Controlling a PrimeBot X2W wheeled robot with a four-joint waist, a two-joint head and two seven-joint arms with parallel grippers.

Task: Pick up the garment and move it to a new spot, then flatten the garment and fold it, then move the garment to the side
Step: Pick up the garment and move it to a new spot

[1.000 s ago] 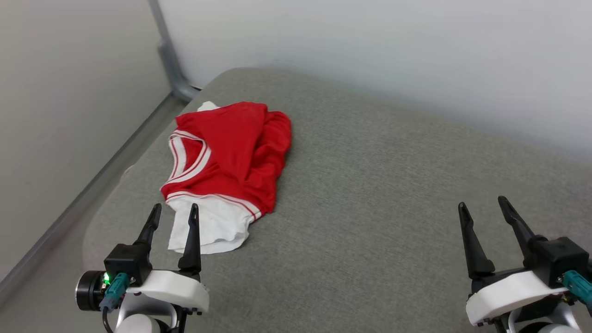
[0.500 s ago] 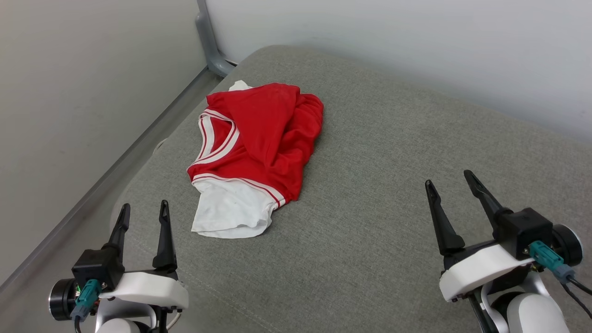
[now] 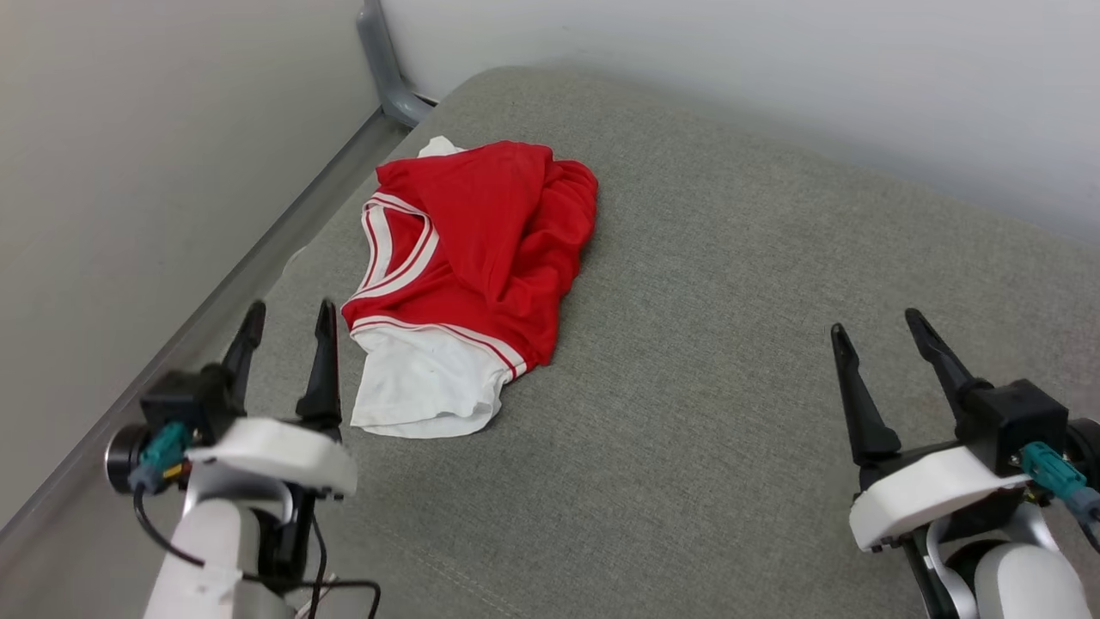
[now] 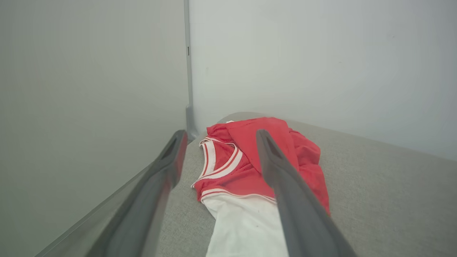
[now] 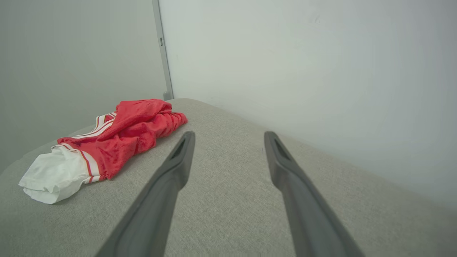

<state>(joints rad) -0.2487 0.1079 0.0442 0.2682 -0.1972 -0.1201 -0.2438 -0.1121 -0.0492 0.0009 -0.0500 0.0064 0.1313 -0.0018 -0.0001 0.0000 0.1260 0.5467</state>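
Observation:
A white tip (image 3: 440, 146) shows from behind the fold of red cloth (image 3: 480, 202), so the robot should expect another white sleeve tucked under there when it lifts the fold.
The garment (image 3: 481, 249) lies crumpled at the far left of the grey cushion: red body, striped collar, one white sleeve (image 3: 421, 387) toward me. Its lettering is hidden in the folds. My left gripper (image 3: 290, 311) is open just left of the white sleeve, not touching it; in the left wrist view the garment (image 4: 246, 167) lies ahead between and under the fingers' line. My right gripper (image 3: 876, 322) is open far to the right over bare cushion. The right wrist view has the garment (image 5: 121, 135) well off to the left.
The grey cushioned surface (image 3: 730, 344) has broad free room in the middle and right. Pale walls close it in behind and on the left, with a grey corner post (image 3: 382, 60) and a grey rail (image 3: 215, 309) along the left edge near my left gripper.
My left gripper has risen and moved forward, now level with the white sleeve's left edge. The right gripper has moved forward and slightly down. The camera shifted a little; the garment lies as before.

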